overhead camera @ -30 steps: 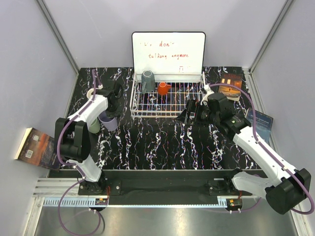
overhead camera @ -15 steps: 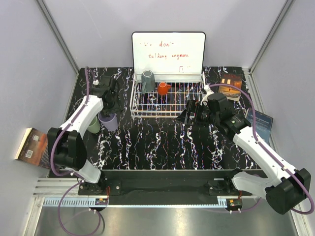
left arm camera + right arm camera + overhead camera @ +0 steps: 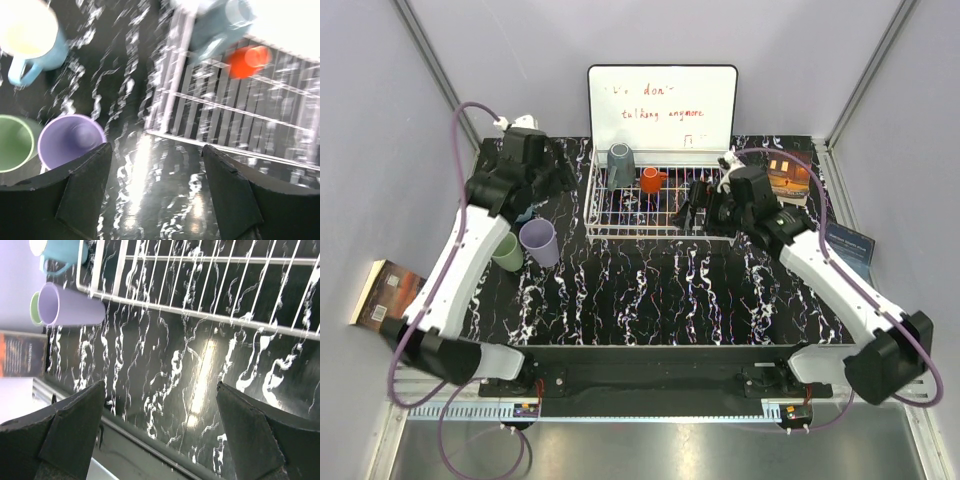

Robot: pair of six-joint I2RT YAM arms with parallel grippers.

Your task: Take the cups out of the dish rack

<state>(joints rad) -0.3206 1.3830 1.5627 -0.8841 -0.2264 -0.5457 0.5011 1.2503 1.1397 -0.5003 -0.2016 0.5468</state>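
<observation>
The grey cup (image 3: 620, 165) is standing between the robot's left gripper and the orange cup, so the right gripper should lift the orange cup out (image 3: 651, 180) and carry it over to the left gripper.
The white wire dish rack (image 3: 640, 236) stands at the back centre. A dark grey cup (image 3: 620, 166) and a small orange cup (image 3: 651, 180) sit in its left part; the left wrist view shows the grey cup (image 3: 220, 25) and orange cup (image 3: 247, 61) too. On the table left of the rack stand a lilac cup (image 3: 538, 241), a pale green cup (image 3: 507, 251) and a light blue mug (image 3: 30, 35). My left gripper (image 3: 542, 188) hangs open and empty above them. My right gripper (image 3: 695, 208) is open and empty over the rack's right part.
A whiteboard (image 3: 662, 105) with red writing leans behind the rack. A book (image 3: 395, 300) lies off the table's left edge, another book (image 3: 788, 172) at the back right, and a booklet (image 3: 850, 250) by the right wall.
My left gripper has opened, let go of the lilac cup and lifted up and back. My right arm has moved slightly left and back, still at the rack's front right part.
</observation>
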